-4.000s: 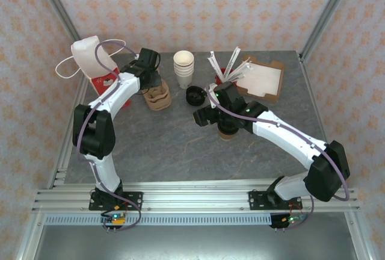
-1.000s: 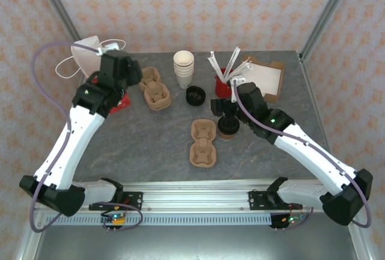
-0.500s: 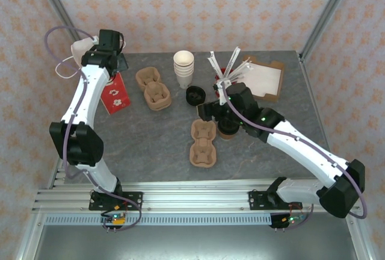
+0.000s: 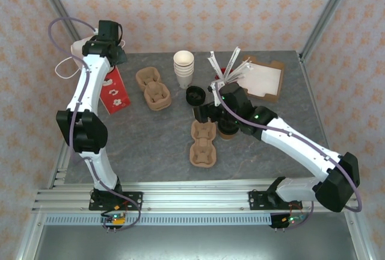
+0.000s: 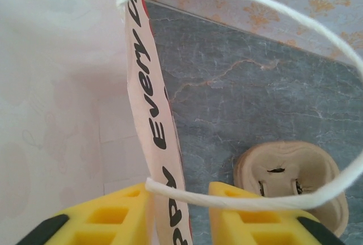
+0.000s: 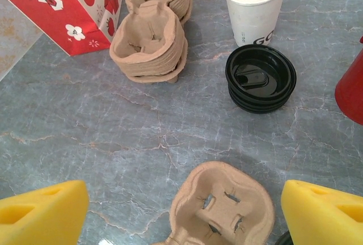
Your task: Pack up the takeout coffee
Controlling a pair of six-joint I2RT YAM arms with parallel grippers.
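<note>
The red-and-white bag is a long way from the cup carrier, so the robot's right gripper should move away to the right while its left gripper moves the bag next to the carrier.
The takeout coffee, a tan cup with a black lid, stands beside a pulp cup carrier, mostly hidden under my right arm. My right gripper hovers wide open over the carrier's far pocket, its jaws empty. My left gripper is up at the mouth of the red-and-white bag. Its yellow fingers straddle the bag's printed rim. The rim lies against the left finger, with a gap to the right one. The white string handle loops across both fingers.
A stack of pulp carriers sits right of the bag. Behind the carrier are lidless cups, loose black lids, a red holder of straws and a cardboard tray. Frame posts and papered walls enclose the table.
My left gripper rose to the bag's top edge and its jaws narrowed around the rim. My right gripper slid left, from beside the coffee to over the carrier.
</note>
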